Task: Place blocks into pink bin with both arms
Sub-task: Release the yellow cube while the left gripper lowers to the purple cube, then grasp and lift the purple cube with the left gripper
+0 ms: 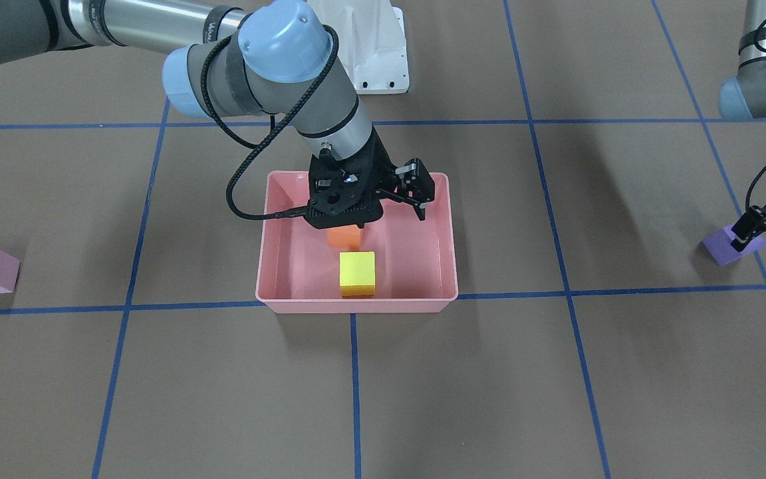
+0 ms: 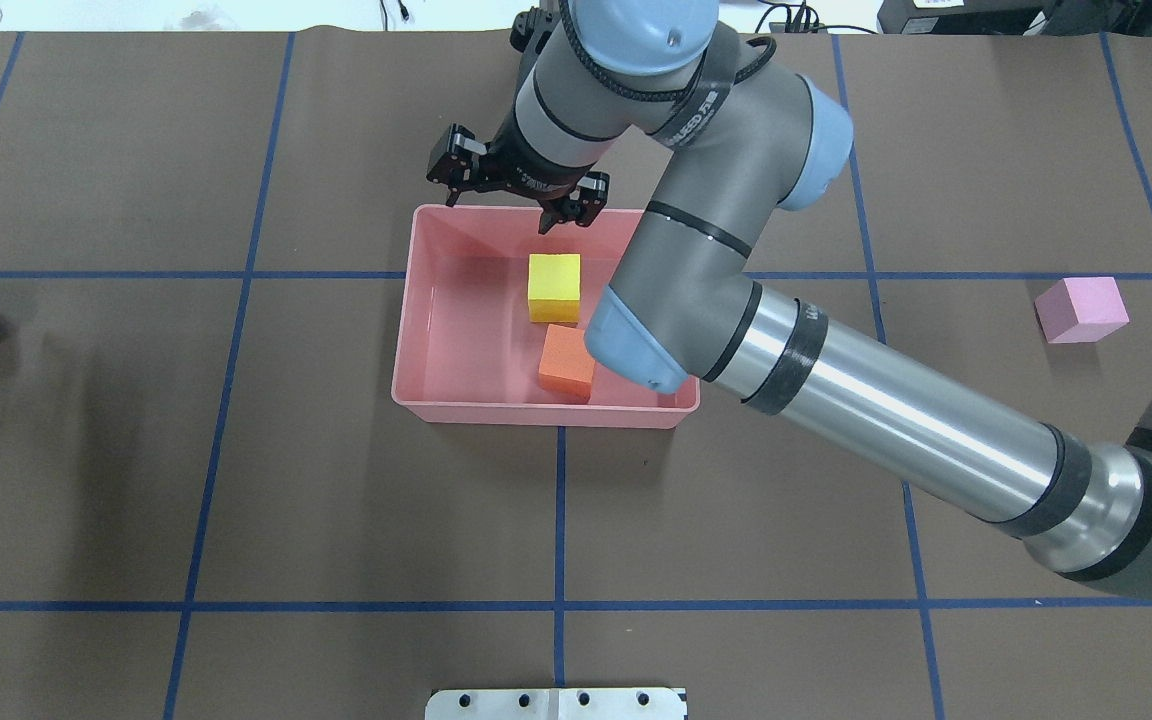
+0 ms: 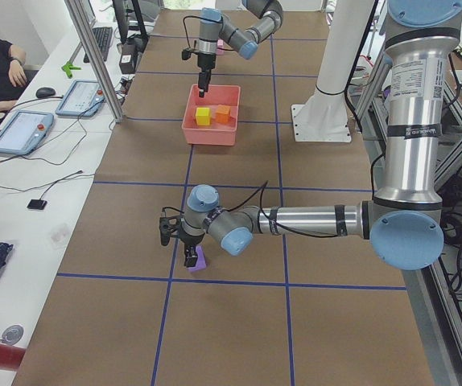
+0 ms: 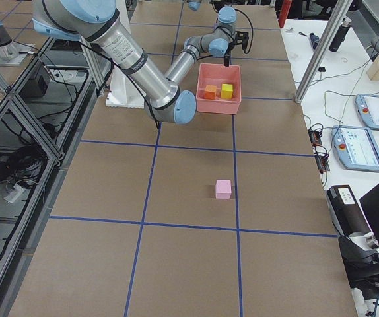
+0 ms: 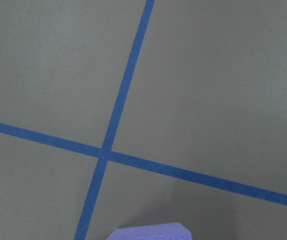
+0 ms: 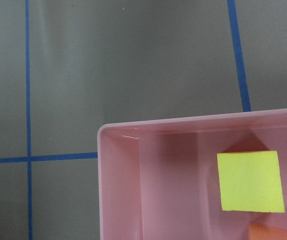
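Observation:
I should swing my empty right gripper and its forearm clear, because they hang over the pink bin [image 1: 404, 249]. My left gripper will bring the purple block [image 1: 721, 249] in after that.
The pink bin [image 1: 356, 303] sits mid-table and holds the yellow block [image 1: 357, 271] and the orange block [image 1: 344, 236]. My right gripper [image 1: 389, 209] hangs open and empty over the bin's wall on the operators' side [image 2: 496, 215]. The right wrist view shows a bin corner [image 6: 118, 175] and the yellow block [image 6: 251, 181]. The purple block [image 1: 722, 247] rests on the table at my far left. My left gripper [image 1: 763, 229] is low at it, seemingly open, with its fingertips still just above the block. The light pink block [image 2: 1082, 309] lies alone at my right.
The white base pedestal [image 1: 373, 46] stands behind the bin on the robot's side. Blue tape lines [image 2: 560, 520] grid the brown table. My right arm's long forearm [image 2: 896, 420] stretches over the table between the bin and the light pink block.

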`<state>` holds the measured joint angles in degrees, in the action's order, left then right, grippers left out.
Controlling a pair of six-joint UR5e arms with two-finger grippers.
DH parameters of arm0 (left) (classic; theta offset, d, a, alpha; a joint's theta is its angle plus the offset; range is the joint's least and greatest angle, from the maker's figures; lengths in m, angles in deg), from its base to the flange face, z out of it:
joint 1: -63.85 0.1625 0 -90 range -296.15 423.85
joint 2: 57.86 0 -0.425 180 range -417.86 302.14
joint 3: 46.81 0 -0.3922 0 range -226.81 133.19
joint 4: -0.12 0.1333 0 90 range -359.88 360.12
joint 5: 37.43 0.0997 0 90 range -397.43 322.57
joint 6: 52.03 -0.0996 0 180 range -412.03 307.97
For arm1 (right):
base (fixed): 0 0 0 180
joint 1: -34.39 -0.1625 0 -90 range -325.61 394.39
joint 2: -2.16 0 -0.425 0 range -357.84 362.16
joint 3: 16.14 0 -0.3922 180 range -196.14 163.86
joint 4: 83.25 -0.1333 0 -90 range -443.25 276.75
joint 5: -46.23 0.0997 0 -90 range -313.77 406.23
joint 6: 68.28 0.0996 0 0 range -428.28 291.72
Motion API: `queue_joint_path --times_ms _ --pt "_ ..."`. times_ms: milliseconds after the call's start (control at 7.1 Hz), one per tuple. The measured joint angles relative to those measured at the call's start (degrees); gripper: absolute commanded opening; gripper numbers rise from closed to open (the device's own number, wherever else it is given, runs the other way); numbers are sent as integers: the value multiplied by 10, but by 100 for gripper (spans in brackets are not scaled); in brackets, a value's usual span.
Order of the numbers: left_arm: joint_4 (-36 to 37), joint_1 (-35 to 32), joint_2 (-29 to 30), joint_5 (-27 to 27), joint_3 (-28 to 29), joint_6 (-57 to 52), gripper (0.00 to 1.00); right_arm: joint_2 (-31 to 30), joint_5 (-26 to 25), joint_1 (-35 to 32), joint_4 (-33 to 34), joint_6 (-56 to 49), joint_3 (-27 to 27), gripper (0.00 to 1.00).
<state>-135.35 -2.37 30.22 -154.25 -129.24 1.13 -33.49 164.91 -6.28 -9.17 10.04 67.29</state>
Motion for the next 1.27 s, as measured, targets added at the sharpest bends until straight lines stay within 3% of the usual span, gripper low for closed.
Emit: queue_joint_path --times_ms 422,563,845,985,1267 --pt "-9 17 -7 5 6 9 100 -7 58 -66 42 -20 32 100" --pt "-10 22 -7 6 9 12 84 -21 73 -93 67 -54 52 100" --pt "-14 29 -7 8 15 12 21 -85 108 -155 126 -174 93 100" --pt "-17 30 -7 9 16 11 0 -120 113 -175 145 -229 101 100" --pt "-17 29 -4 8 15 8 0 -186 117 -224 163 -335 107 100"
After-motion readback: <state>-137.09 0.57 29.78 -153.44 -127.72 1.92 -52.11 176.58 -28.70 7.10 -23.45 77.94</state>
